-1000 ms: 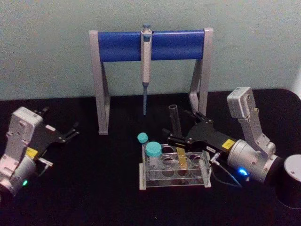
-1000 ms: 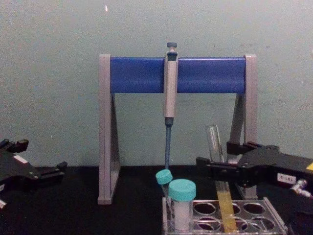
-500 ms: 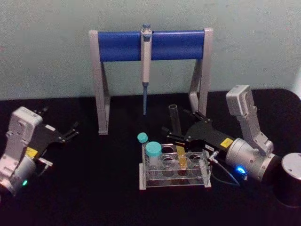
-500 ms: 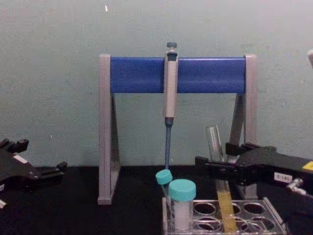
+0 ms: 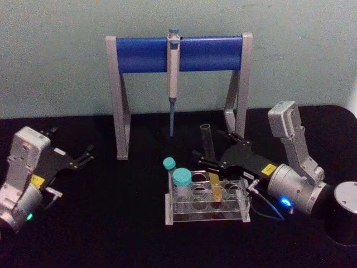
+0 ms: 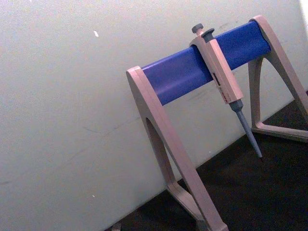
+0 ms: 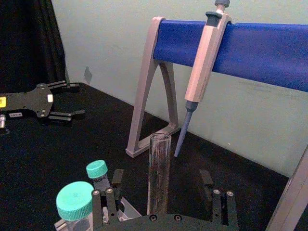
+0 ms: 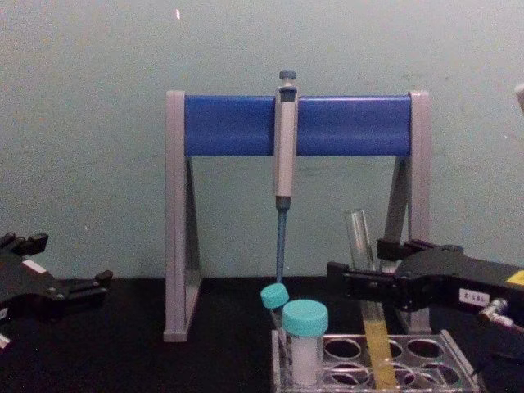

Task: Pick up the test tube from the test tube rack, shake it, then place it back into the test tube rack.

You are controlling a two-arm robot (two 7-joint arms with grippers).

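The test tube (image 8: pixel 377 342) is tilted in a roomy hole (image 8: pixel 388 349), so it will come upright and slip out freely when I lift it.
The test tube (image 5: pixel 207 142) stands tilted in a back hole of the clear test tube rack (image 5: pixel 206 216), with yellow liquid in its lower part. My right gripper (image 5: pixel 207 146) reaches in from the right and straddles the tube's upper half. It is open: in the right wrist view the tube (image 7: pixel 159 173) rises between the two fingers (image 7: pixel 109 195) with a gap on each side. From the chest, the tube (image 8: pixel 360 241) sits just behind the gripper (image 8: pixel 358 266) and above the rack (image 8: pixel 460 362). My left gripper (image 5: pixel 83 155) rests open at the table's left.
Two teal-capped vials (image 5: pixel 182 180) stand at the rack's left end. Behind the rack rises the grey-and-blue pipette stand (image 5: pixel 178 53) with a pipette (image 5: pixel 173 84) hanging from it. The black cylinder (image 5: pixel 343 218) at the right edge is part of the right arm.
The right arm has shifted slightly around the tube. The tube stays in the rack, and the left arm has not moved.
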